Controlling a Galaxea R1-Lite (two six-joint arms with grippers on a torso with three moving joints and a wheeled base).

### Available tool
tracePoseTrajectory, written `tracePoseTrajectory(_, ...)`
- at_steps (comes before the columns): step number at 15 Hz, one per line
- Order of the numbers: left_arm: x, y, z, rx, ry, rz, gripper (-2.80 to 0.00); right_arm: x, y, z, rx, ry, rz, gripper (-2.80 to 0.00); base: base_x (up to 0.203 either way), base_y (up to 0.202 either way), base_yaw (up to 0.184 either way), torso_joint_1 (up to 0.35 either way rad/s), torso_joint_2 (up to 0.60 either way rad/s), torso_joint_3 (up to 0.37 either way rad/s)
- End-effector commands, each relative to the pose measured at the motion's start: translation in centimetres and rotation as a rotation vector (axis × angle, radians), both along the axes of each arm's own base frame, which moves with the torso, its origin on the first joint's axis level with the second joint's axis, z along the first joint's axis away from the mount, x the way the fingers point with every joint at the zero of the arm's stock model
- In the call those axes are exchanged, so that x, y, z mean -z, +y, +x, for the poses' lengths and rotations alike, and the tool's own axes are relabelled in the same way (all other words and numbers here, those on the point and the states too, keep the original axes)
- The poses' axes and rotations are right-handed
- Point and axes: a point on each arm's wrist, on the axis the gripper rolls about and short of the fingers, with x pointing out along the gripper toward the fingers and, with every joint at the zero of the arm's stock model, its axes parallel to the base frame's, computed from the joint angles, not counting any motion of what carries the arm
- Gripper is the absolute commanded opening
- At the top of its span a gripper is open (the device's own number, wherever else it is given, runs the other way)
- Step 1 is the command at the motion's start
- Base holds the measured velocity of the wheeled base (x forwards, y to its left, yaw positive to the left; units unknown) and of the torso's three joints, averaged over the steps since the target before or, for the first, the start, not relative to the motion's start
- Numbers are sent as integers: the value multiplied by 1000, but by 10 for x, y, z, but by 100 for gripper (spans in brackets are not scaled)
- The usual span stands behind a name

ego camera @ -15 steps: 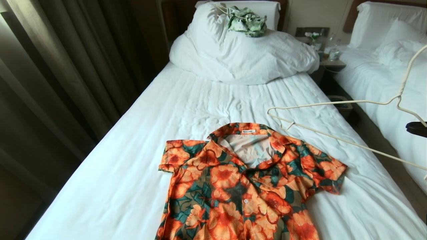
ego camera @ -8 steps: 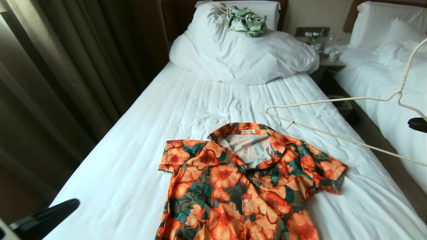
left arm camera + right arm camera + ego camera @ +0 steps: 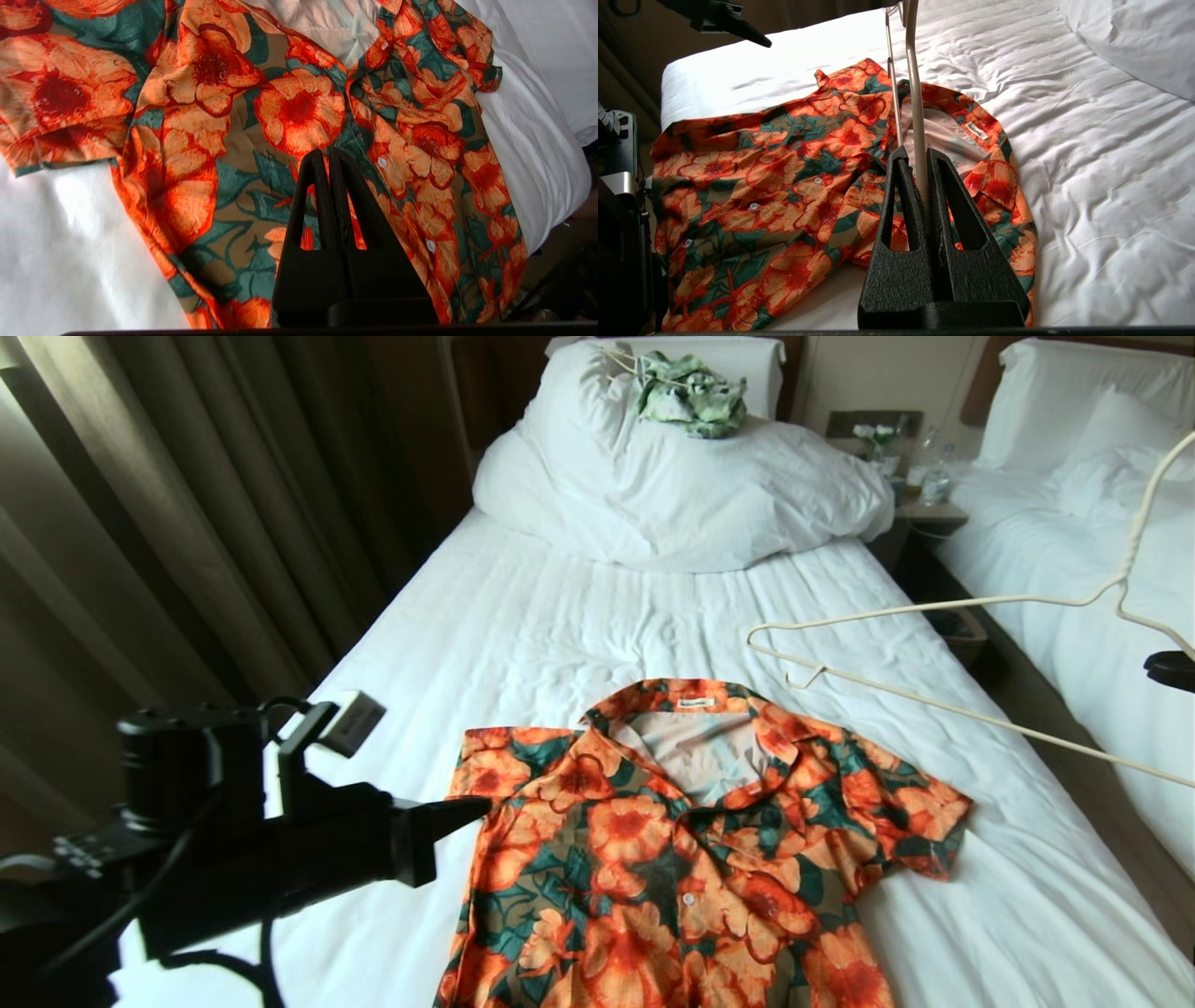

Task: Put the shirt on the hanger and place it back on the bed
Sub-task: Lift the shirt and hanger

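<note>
The shirt's collar lies open (image 3: pixel 696 744) and away from the hanger. I should keep moving my left gripper toward the neckline edge (image 3: pixel 629 752) until its fingers close there.
The shirt (image 3: pixel 691 859), orange flowers on dark green leaves, lies flat and collar-up on the bed (image 3: pixel 560 616). My left gripper (image 3: pixel 476 805) hovers well above the shirt, shut and empty. In the left wrist view its closed tips (image 3: pixel 325 156) point over the shirt front (image 3: pixel 289 107) near the button placket. My right gripper (image 3: pixel 916 156) is shut on the cream wire hanger (image 3: pixel 915 93). It holds the hanger in the air to the right of the collar, clear of the shirt (image 3: pixel 784 177). Only a black part of that gripper shows at the head view's right edge.
A bunched white duvet (image 3: pixel 672 495) with a pale green garment (image 3: pixel 691 397) on top fills the bed's far end. Dark curtains (image 3: pixel 187 523) hang on the left. On the right are a nightstand (image 3: pixel 924 495) and a second white bed (image 3: pixel 1074 569).
My left arm has swung in from the lower left to above the shirt. The hanger has shifted only slightly in my right gripper. The shirt has not moved.
</note>
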Motion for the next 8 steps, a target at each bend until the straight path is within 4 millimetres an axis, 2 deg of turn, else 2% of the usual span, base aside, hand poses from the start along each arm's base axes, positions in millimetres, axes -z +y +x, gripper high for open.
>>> tracePoseTrajectory(1, 33, -35, 38, 28, 84, 49, -280, 4, -5, 6, -3, 10, 13, -280, 0, 0, 0, 0, 0, 0)
tracePoseTrajectory(5, 54, -97, 88, -12, 33, 94, -280, 10, -10, 7, 13, 29, 27, -280, 0, 0, 0, 0, 0, 0)
tracePoseTrajectory(8, 70, -126, 119, -54, -6, 113, -280, 11, -13, 5, 28, 31, 29, -280, 0, 0, 0, 0, 0, 0)
